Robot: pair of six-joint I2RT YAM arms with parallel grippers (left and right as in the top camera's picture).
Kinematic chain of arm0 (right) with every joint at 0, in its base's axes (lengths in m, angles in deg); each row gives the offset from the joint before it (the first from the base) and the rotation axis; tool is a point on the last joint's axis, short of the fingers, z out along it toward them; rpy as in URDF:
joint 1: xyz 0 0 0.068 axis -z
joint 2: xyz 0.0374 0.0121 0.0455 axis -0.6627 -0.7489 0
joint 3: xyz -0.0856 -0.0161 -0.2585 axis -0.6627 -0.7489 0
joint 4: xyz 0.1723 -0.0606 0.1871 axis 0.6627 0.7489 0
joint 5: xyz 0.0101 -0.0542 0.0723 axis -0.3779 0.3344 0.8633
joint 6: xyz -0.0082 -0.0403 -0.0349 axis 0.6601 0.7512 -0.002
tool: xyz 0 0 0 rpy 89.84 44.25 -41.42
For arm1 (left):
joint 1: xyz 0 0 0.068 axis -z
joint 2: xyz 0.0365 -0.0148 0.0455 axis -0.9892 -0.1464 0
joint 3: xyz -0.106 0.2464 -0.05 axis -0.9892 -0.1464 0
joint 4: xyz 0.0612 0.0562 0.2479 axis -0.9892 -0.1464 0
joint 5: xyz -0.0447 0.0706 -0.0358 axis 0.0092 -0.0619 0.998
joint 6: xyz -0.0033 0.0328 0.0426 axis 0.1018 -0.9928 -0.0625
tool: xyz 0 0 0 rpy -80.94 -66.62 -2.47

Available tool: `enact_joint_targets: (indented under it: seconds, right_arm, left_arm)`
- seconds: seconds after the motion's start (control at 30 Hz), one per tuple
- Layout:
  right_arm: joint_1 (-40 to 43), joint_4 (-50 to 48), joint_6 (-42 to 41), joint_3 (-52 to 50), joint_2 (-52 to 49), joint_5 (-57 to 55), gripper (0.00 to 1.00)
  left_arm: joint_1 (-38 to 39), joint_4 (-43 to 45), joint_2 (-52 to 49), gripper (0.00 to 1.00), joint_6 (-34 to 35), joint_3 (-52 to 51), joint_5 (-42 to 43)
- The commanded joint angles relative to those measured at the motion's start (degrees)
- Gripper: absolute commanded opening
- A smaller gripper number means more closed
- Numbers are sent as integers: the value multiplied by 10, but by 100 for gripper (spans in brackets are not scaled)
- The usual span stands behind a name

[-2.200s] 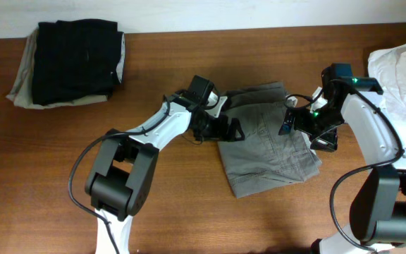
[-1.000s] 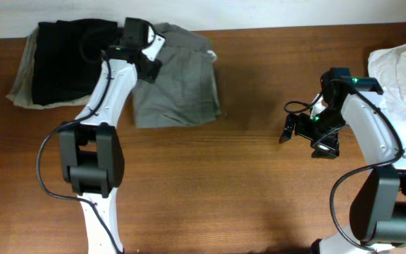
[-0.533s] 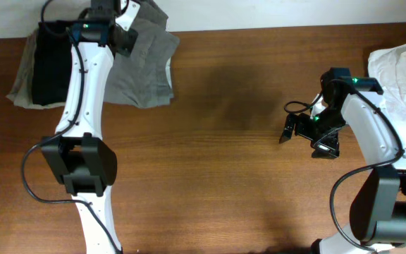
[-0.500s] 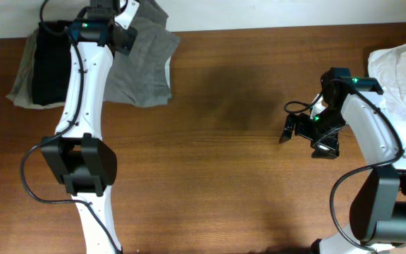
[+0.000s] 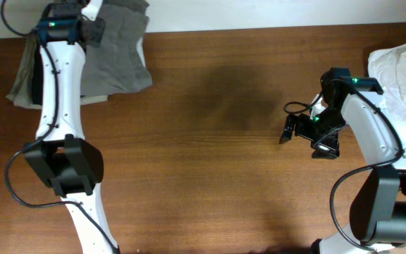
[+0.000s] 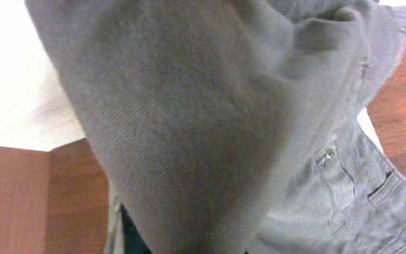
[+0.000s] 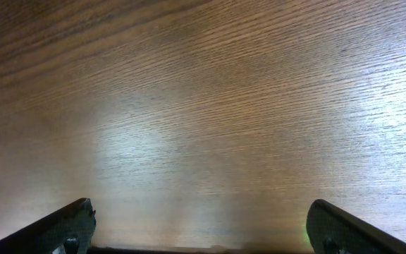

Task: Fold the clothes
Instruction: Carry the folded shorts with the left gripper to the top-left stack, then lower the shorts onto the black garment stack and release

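I keep pulling the folded grey-olive shorts (image 5: 132, 70) across the stack (image 5: 25, 83) with my left gripper, because they reach past the stack's edge, until they lie over it, and then let go.
The grey-olive shorts (image 5: 118, 56) hang folded from my left gripper (image 5: 92, 29), which is shut on their upper edge at the table's far left corner. They partly overlie the stack of black and beige clothes (image 5: 18, 83) there. In the left wrist view the shorts (image 6: 210, 120) fill the frame and hide the fingers. My right gripper (image 5: 298, 130) hovers open over bare wood on the right. The right wrist view shows its wide-apart fingers (image 7: 72, 222) with nothing between them.
A pile of white clothes (image 5: 400, 77) lies at the table's right edge, just beyond the right arm. The wooden table (image 5: 210, 162) ends at a white wall along the back. The left arm stretches from the front left up to the far corner.
The left arm has swung further left and back, carrying the shorts from the table's middle to above the black and beige stack. The right arm has not moved.
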Motion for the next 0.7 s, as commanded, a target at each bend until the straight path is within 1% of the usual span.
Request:
enact_joint_targets:
  seconds: [0.0,0.07,0.17,0.37,0.53,0.67]
  right_arm:
    - [-3,1,2,9,12,-3,99]
    - [-3,3,2,9,12,-3,99]
    - [-3,9,13,9,12,-7,99]
    - [-3,22,13,9,12,-33,99]
    - [-3,24,12,9,12,-33,99]
    - [-3,29,12,9,12,-33,99]
  left_arm:
    - [-13,29,-1,1,-9,21,-6]
    - [-17,51,-1,1,-14,21,-3]
    - [-27,73,-2,1,-45,21,27]
    - [-59,101,-6,1,-45,21,38]
    - [-89,102,-16,1,-45,21,100]
    - [-102,117,-42,1,-45,21,100]
